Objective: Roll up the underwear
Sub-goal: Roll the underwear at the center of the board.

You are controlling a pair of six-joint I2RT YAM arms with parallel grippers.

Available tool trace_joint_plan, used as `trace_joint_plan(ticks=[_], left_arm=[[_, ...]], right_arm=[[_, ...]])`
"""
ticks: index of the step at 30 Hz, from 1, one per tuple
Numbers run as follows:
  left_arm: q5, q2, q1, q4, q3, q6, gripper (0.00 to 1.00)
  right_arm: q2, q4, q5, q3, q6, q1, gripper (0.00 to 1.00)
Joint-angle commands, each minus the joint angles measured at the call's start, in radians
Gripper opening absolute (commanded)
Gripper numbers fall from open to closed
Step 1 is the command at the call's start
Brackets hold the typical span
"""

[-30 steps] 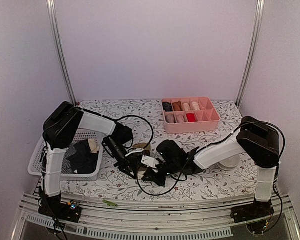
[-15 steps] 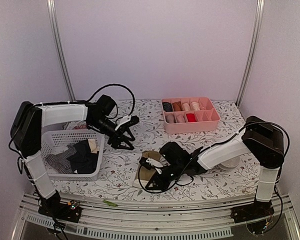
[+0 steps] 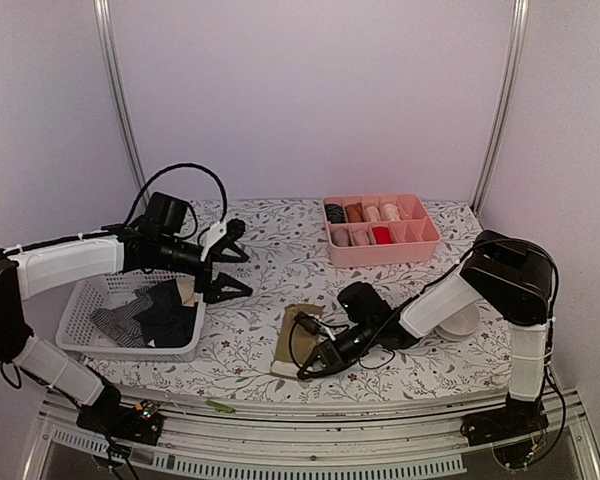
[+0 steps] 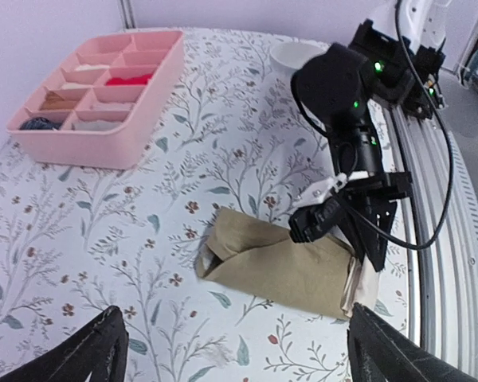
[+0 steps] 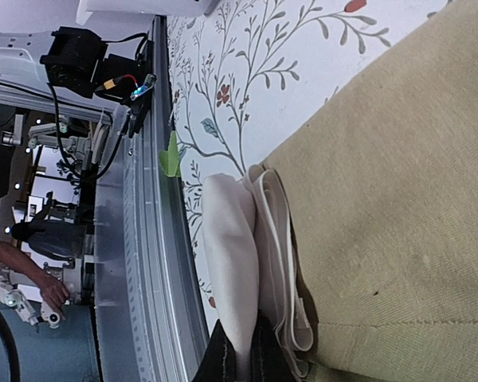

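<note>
I can see that my right gripper pinches only one part of the cream waistband (image 5: 264,298) and the waistband's other end sticks out free. Next, I take that loose end (image 4: 362,298) with my left gripper before I roll.
An olive-tan underwear (image 3: 298,334) lies folded flat on the floral table, a cream waistband showing at its near end. My right gripper (image 3: 316,362) is shut on that cream edge (image 5: 231,239), pinched between the black fingertips (image 5: 223,362) beside the olive cloth (image 5: 398,199). My left gripper (image 3: 237,259) hangs open and empty above the table by the basket's right side, well left of the garment. From the left wrist, the underwear (image 4: 279,267) lies ahead of the wide-spread left gripper (image 4: 237,318), with the right gripper (image 4: 365,248) at its far end. More underwear, black (image 3: 170,310) and striped (image 3: 115,322), sits in the basket.
A white mesh basket (image 3: 80,300) stands at the left. A pink divided tray (image 3: 380,250) with rolled items sits at the back right. A white bowl (image 3: 462,322) lies behind the right arm. The metal front rail (image 5: 135,263) runs close to the garment's near edge.
My left gripper opened, let go of the cloth and swung back left toward the basket. The olive underwear now lies flat, with the right gripper still shut on its edge.
</note>
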Motion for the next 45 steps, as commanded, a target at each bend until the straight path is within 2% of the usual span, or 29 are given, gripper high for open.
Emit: trace_joint_plan(ticks=[1, 4, 7, 10, 14, 16, 27, 31, 34, 37, 39, 41, 45], left_arm=[[0.042, 0.037, -0.094, -0.079, -0.095, 0.104, 0.96], [-0.071, -0.089, -0.204, 0.122, -0.293, 0.145, 0.96], [-0.184, -0.143, -0.333, 0.236, -0.391, 0.196, 0.96], [-0.305, -0.121, -0.447, 0.321, -0.432, 0.247, 0.85], [-0.366, -0.039, -0.522, 0.395, -0.428, 0.295, 0.68], [-0.384, 0.005, -0.549, 0.414, -0.416, 0.318, 0.63], [-0.566, 0.235, -0.593, 0.481, -0.336, 0.332, 0.48], [-0.583, 0.252, -0.597, 0.433, -0.335, 0.365, 0.31], [-0.527, 0.231, -0.59, 0.331, -0.308, 0.374, 0.21], [-0.45, 0.233, -0.581, 0.215, -0.262, 0.352, 0.12], [-0.406, 0.249, -0.572, 0.147, -0.212, 0.314, 0.07], [-0.33, 0.285, -0.549, 0.048, -0.141, 0.276, 0.06], [-0.18, 0.361, -0.494, -0.144, -0.024, 0.246, 0.04]], right_arm=[[0.09, -0.008, -0.074, -0.002, 0.055, -0.02, 0.0], [0.115, -0.008, -0.108, 0.012, 0.074, -0.031, 0.0], [0.124, -0.01, -0.115, 0.013, 0.079, -0.037, 0.0], [0.145, -0.019, -0.131, 0.025, 0.082, -0.046, 0.0], [0.16, -0.027, -0.134, 0.041, 0.085, -0.048, 0.0], [0.166, -0.03, -0.133, 0.047, 0.085, -0.05, 0.0], [0.171, -0.053, -0.131, 0.055, 0.064, -0.059, 0.0], [0.164, -0.063, -0.125, 0.057, 0.057, -0.068, 0.0], [0.129, -0.08, -0.095, 0.053, 0.046, -0.083, 0.0], [0.045, -0.134, -0.012, 0.052, 0.018, -0.103, 0.24], [-0.029, -0.151, 0.053, 0.034, -0.005, -0.108, 0.34], [-0.11, -0.152, 0.124, 0.0, -0.016, -0.11, 0.39], [-0.255, -0.158, 0.242, -0.099, -0.05, -0.111, 0.43]])
